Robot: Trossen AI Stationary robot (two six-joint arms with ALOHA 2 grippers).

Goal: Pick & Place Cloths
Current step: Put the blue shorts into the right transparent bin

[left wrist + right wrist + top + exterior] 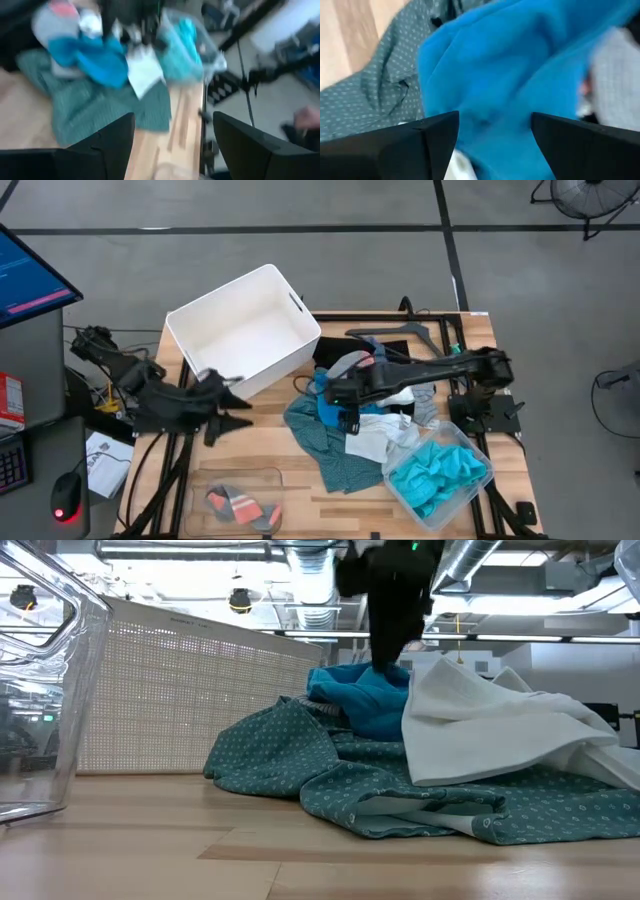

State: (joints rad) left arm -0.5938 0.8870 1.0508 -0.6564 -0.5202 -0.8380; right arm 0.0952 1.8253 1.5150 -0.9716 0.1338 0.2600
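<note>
The blue cloth lies over part of the pile's grey-with-orange cloth point(350, 362). My right gripper should first move the blue cloth into the clear container point(439, 478).
A pile of cloths lies mid-table: a dark teal-green dotted shirt point(325, 452) point(330, 775) spread on the wood, a blue cloth point(325, 388) point(365, 700) point(510, 75) on top of it, a white cloth point(372, 438) point(480, 730) and a grey one point(350, 365). My right gripper point(340, 408) point(495, 120) is open, pointing down over the blue cloth, one finger on either side of a bulge in it. My left gripper point(240, 408) point(172, 125) is open above bare wood left of the pile, next to the white bin point(245, 330). My right gripper comes at the blue cloth's top point(385, 670) from above, open fingers pointing down. In the low view the dark fingers point(385, 640) end right at the fabric, but I cannot tell whether they touch it. The cloth lies on the pile.
A clear container point(470, 442) at the table's right near corner holds bright turquoise cloth point(440, 472). A clear tray point(205, 480) near the front edge holds a grey-with-orange cloth point(240, 502). A black hanger point(400, 330) lies behind the pile. Bare wood shows between bin and tray.
</note>
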